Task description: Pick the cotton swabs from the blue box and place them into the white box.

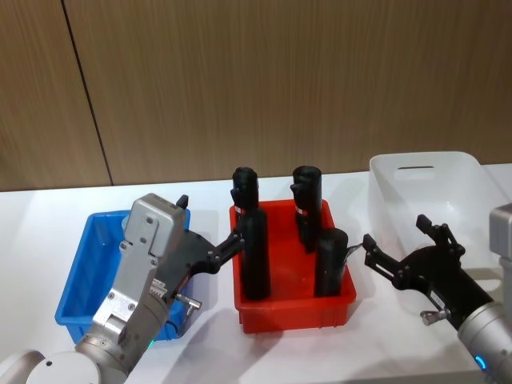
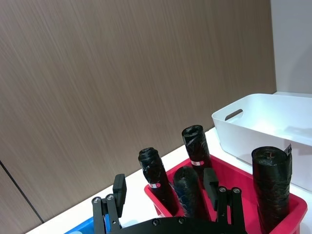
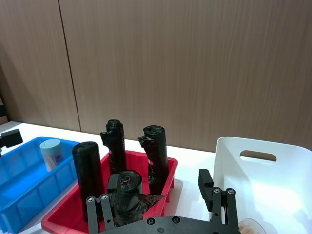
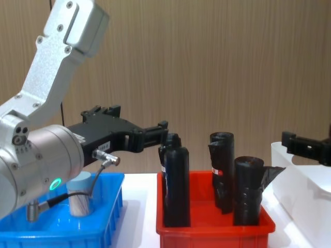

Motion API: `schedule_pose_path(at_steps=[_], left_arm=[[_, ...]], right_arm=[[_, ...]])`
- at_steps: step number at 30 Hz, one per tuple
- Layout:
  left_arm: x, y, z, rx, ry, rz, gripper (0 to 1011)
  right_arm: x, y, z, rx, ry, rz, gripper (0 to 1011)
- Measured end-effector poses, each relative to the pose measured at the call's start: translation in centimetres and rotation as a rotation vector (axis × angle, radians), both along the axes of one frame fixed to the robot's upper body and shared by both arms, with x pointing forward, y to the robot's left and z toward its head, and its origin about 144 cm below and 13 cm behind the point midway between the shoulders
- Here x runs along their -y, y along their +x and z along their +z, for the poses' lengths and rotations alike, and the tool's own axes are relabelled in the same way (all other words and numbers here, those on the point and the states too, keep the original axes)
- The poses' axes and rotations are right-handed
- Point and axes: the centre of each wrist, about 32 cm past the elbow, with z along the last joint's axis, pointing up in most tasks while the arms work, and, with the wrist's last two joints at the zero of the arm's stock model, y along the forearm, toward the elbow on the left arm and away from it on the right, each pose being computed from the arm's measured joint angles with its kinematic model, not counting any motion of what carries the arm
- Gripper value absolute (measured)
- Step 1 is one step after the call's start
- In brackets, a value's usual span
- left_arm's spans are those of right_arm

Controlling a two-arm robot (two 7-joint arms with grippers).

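Observation:
The snugly wound black roll has only a short loose flap sticking out, so the black roll will stay rolled up and straight when I pick it up.
One jar of cotton swabs, clear with a pale blue lid, stands in the blue box; the right wrist view shows the jar too. My left gripper hovers open and empty above the blue box's right side, its fingers pointing toward the red bin. My right gripper is open and empty, held over the gap between the red bin and the white box. A tan round thing peeks out inside the white box, mostly hidden behind the right gripper.
A red bin stands between the blue and white boxes and holds several tall black rolls. A brown wood-panelled wall runs close behind the white table.

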Motion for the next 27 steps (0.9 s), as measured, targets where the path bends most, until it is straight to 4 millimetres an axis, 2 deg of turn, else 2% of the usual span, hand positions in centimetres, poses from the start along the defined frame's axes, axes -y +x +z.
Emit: schedule_pose_path(at_steps=[14,27], left_arm=[[0.0,0.0,0.0,-0.001,0.000,0.001,1004],[0.0,0.0,0.0,-0.002,0.000,0.001,1004]], right_arm=[[0.3,0.7,-0.2,-0.053,-0.044,0.094,1002],[0.1,3.0,-1.0,-0.130,-0.092,0.175,1002]])
